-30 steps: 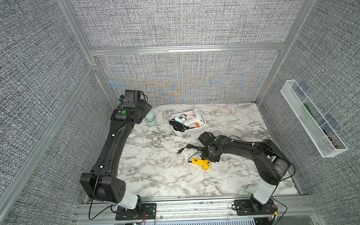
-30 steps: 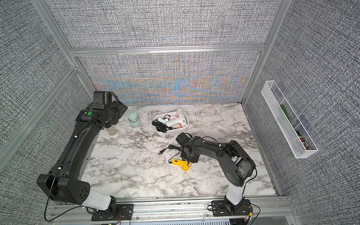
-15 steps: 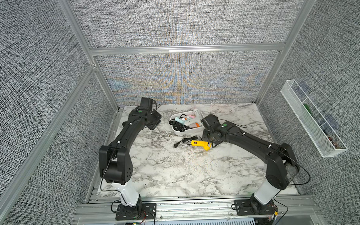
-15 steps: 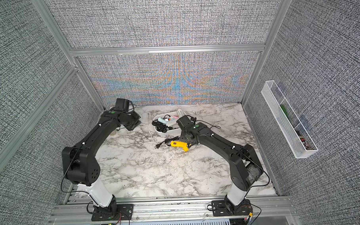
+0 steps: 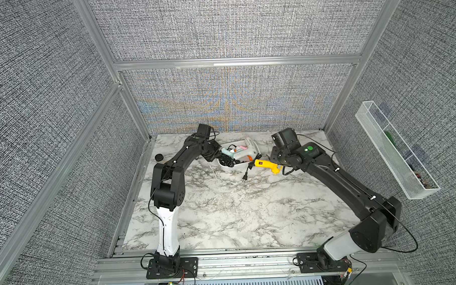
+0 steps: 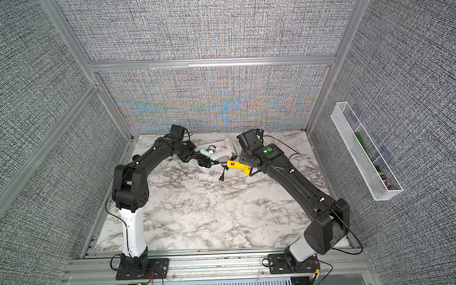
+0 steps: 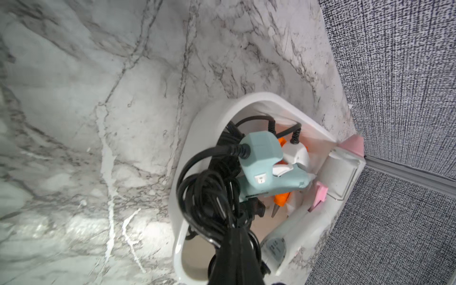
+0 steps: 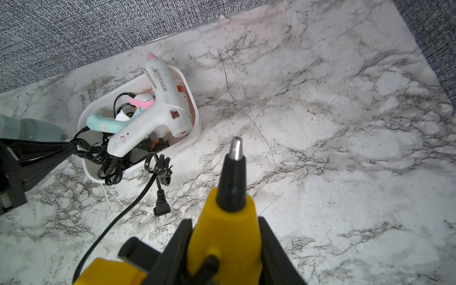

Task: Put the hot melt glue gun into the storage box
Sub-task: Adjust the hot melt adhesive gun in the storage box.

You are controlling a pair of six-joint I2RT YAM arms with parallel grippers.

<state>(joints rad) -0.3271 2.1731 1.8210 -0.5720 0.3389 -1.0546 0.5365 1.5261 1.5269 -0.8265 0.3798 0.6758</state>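
My left gripper is holding the coil of black cords (image 7: 206, 199) inside the storage box's rim, so it should keep holding it low over the storage box's bottom (image 7: 198, 256) until it lets go there.
The yellow hot melt glue gun (image 5: 264, 164) (image 6: 237, 165) hangs just right of the storage box. My right gripper (image 5: 276, 163) (image 8: 223, 237) is shut on its barrel, and the black nozzle points out ahead of the fingers in the right wrist view. Its cord and plug (image 8: 161, 209) trail on the marble by the box's wall. The storage box (image 5: 231, 168) (image 7: 195, 128) (image 8: 196, 128) is a shallow white tub at the back centre. My left gripper (image 5: 217, 155) (image 7: 234, 222) is shut, tips among the black cords at the box's left end; whether a cord is pinched stays hidden.
Inside the box lie a white glue gun (image 5: 244, 153), a teal glue gun (image 7: 261, 160) and coiled black cords. A teal jar (image 8: 32, 128) stands behind the left gripper. A small black disc (image 5: 158, 157) sits at the table's left edge. A wire-mesh tray (image 5: 394, 153) hangs on the right wall.
My right gripper has carried the yellow glue gun from the table's middle up to the box's right side. The left arm came down from the back left corner and shut at the box.
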